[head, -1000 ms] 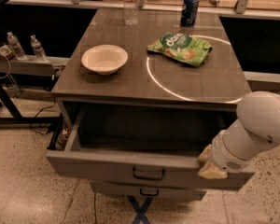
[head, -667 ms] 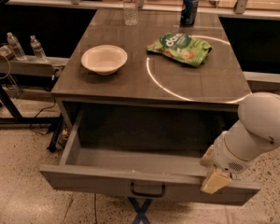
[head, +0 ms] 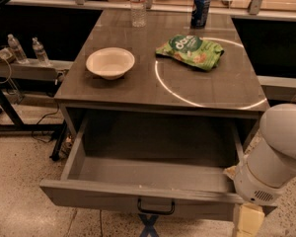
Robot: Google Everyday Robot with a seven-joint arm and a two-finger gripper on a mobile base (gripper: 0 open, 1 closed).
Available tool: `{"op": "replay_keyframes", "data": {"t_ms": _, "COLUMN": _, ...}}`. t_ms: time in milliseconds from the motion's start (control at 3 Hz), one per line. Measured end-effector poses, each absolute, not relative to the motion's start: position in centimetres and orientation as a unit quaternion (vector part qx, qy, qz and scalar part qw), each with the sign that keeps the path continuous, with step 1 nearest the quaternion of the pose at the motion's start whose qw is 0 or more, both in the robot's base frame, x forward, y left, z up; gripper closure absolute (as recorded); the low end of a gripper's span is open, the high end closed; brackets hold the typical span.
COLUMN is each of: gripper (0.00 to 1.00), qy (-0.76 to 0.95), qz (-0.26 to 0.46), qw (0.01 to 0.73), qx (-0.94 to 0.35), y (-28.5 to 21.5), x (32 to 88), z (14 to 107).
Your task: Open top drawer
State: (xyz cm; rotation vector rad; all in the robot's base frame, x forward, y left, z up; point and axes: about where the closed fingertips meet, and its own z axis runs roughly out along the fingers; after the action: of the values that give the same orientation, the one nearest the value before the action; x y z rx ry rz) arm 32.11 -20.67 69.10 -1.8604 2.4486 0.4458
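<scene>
Next, my gripper lifts over the front and pulls the drawer further out from inside its box (head: 219, 181), because my gripper is outside the top drawer's front corner.
The top drawer (head: 113, 197) is a wide grey drawer pulled far out from under the grey table top (head: 197, 90). Its deep plain grey box is open to view and holds nothing I can see. A small dark pull handle (head: 156, 209) hangs at the centre of its front. My gripper (head: 247, 220) is at the drawer's front right corner, low at the frame's bottom edge, below the white arm (head: 276, 154). Only a pale yellowish part of it shows.
On the table stand a cream bowl (head: 110, 62), a green snack bag (head: 190, 50), a blue can (head: 201, 9) and a clear water bottle (head: 137, 5). Two small bottles (head: 27, 49) stand on a shelf at the left. Cables lie on the speckled floor (head: 19, 181).
The drawer has slid further out toward the camera. My arm and gripper have moved toward the camera with its right front corner.
</scene>
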Motion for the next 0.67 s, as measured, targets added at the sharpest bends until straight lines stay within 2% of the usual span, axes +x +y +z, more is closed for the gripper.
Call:
{"op": "replay_keyframes", "data": {"t_ms": 333, "gripper": 0.0, "qy": 0.788, "qz": 0.138, "qw": 0.011, "qx": -0.6, "y": -20.7, "x": 31.8, "z": 71.6}}
{"op": "replay_keyframes", "data": {"t_ms": 667, "gripper": 0.0, "qy": 0.781, "qz": 0.115, "qw": 0.04, "qx": -0.612, "y": -20.1, "x": 33.6, "z": 75.0}}
